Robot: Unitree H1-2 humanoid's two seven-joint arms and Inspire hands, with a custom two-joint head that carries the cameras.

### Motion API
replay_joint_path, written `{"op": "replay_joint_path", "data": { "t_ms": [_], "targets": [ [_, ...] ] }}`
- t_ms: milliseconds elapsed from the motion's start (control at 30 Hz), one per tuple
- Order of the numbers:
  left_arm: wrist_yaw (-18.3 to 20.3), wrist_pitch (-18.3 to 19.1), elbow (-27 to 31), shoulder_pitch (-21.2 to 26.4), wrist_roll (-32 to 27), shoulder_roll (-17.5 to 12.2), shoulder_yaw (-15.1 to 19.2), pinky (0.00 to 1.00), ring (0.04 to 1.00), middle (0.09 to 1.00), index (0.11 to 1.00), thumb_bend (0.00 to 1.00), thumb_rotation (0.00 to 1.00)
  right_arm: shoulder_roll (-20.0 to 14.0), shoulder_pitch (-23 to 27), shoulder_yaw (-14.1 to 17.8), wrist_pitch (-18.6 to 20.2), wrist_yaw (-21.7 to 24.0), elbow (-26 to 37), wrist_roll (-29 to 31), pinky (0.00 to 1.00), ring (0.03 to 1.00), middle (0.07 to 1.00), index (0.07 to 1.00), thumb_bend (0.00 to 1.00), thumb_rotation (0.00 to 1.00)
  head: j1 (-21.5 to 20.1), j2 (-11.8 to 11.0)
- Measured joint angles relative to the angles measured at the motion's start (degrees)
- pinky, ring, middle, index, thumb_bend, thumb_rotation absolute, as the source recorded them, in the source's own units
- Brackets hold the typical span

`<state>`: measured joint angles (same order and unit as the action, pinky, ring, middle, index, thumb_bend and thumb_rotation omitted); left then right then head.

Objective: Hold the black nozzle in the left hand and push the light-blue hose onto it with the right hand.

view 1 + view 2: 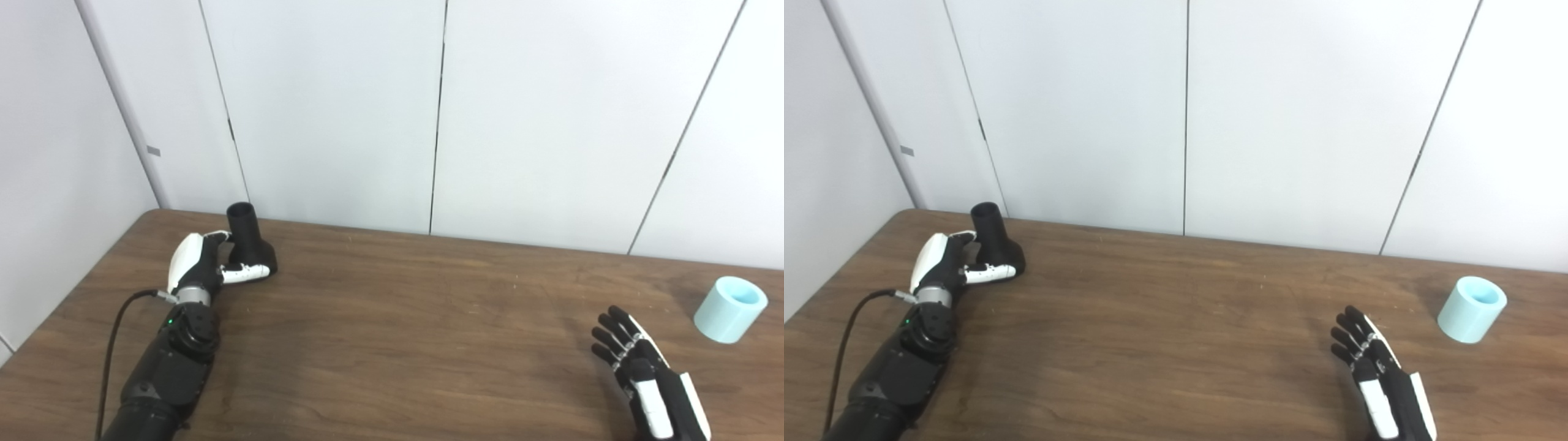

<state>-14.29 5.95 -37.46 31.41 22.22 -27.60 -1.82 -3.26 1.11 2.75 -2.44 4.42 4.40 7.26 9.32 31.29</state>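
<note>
The black nozzle's narrow tube spreads out into a wide base point(253, 246). The light-blue hose point(729, 309) will slide down to where the tube spreads out when I push it.
The black nozzle point(248, 239) stands upright on the brown table point(398, 318) at the far left, narrow tube end up. My left hand point(205, 263) is right against its base, thumb in front and fingers behind, curling around it while the nozzle still rests on the table. The light-blue hose point(730, 308), a short stubby cylinder, stands upright on the table at the far right. My right hand point(643, 373) hovers open near the front right, fingers spread and straight, a hand's width short of the hose and holding nothing.
White wall panels point(429, 122) rise directly behind the table's back edge. A black cable point(113, 343) trails from my left wrist toward the table's front left.
</note>
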Motion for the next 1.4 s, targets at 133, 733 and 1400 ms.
{"op": "replay_joint_path", "data": {
  "t_ms": [133,733,1400],
  "targets": [
    [0.44,-0.54,0.17,-0.01,0.05,-0.22,-0.93,1.00,0.937,0.800,0.487,0.50,0.08,0.15,-0.13,0.01,0.53,0.00,0.26,0.00,0.83,0.855,0.870,0.855,0.71,0.75,0.00,0.09],
    [2.80,-7.46,8.18,-6.21,-2.33,4.11,-2.30,1.00,0.915,0.785,0.486,0.50,0.08,0.33,-0.92,-0.16,2.18,0.01,1.40,0.14,0.83,0.848,0.866,0.851,0.71,0.75,-0.44,1.14],
    [7.28,-11.44,13.67,-10.46,-2.00,7.12,-8.31,1.00,0.938,0.805,0.484,0.50,0.08,0.34,-1.23,-0.39,3.06,-0.04,1.77,0.06,0.82,0.841,0.858,0.846,0.71,0.74,-1.84,2.63]
  ]
}}
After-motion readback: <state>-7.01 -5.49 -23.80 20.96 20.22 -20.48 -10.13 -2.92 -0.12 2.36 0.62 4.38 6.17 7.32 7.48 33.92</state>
